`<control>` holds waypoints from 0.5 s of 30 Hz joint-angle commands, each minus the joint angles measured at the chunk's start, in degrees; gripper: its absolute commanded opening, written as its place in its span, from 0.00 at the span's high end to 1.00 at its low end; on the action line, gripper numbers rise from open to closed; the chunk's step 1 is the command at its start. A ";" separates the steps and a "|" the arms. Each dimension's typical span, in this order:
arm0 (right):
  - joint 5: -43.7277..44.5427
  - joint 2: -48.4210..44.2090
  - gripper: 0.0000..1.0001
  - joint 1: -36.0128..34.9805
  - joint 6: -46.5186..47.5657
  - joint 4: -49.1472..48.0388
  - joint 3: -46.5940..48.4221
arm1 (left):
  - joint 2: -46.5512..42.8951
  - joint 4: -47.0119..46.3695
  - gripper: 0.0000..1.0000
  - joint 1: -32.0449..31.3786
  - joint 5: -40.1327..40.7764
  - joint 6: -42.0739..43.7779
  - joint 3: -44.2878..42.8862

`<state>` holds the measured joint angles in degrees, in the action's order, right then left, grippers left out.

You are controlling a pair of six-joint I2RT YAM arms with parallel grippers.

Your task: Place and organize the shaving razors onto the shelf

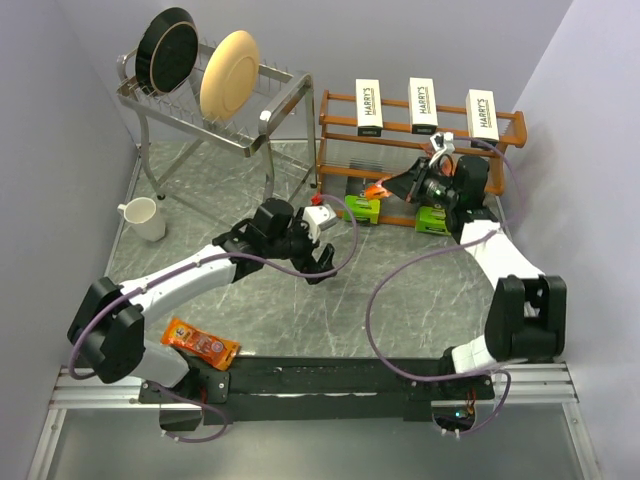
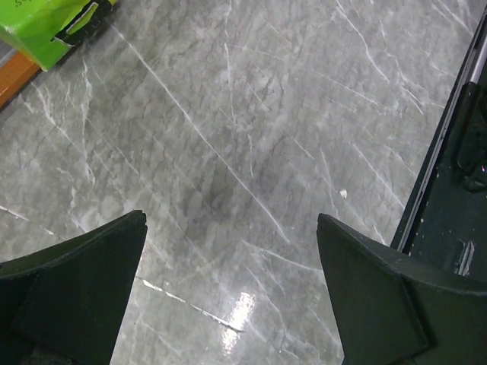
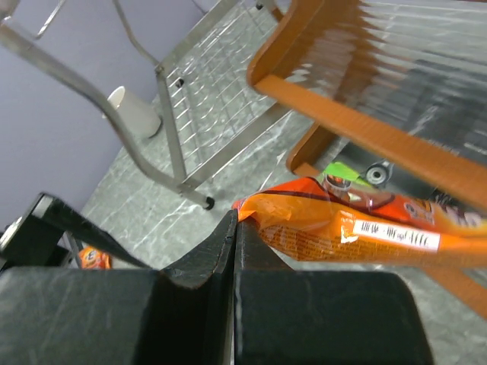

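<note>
Next, my right gripper lifts the orange razor pack (image 1: 376, 190) and turns its loose end onto the middle level (image 1: 394, 156), because the pack lies crosswise along the shelf's front rail.
Three white HARRY'S boxes (image 1: 424, 103) stand on the top tier of the orange-brown shelf (image 1: 323, 140). Two black-and-lime-green packs (image 1: 362, 208) sit at its bottom. My right gripper (image 1: 393, 186) reaches in at the shelf front, shut on the corner of a flat orange razor pack (image 1: 375, 190). In the right wrist view the gripper (image 3: 236, 217) pinches that orange pack (image 3: 358, 228) just under a shelf rail (image 3: 365, 125), with a green pack (image 3: 338, 173) behind. My left gripper (image 1: 318, 262) hovers open over bare marble, its jaws (image 2: 232, 220) empty. Another orange pack (image 1: 200, 345) lies by the left arm's base.
A silver dish rack (image 1: 240, 110) with two plates stands at the back left, beside the shelf. A white mug (image 1: 145, 218) sits on the table below it. The black base rail (image 1: 340, 375) runs along the near edge. A green pack's corner (image 2: 46, 26) shows in the left wrist view.
</note>
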<state>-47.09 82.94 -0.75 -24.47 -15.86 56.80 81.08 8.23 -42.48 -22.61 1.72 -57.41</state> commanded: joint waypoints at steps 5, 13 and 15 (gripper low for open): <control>-2.74 2.59 1.00 0.49 -0.67 -2.69 7.10 | -1.27 -4.27 0.00 -0.68 0.20 -1.28 -1.22; -3.10 -2.07 1.00 0.40 -6.02 -3.30 6.92 | -1.54 -4.89 0.01 -1.03 0.02 -1.28 -0.16; -3.01 -2.69 1.00 0.49 -7.60 -4.53 6.40 | -1.19 -4.80 0.01 -1.29 0.02 -1.28 -0.51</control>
<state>-49.23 83.90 -0.69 -28.99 -16.05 61.21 81.47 6.20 -43.07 -22.55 0.80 -57.45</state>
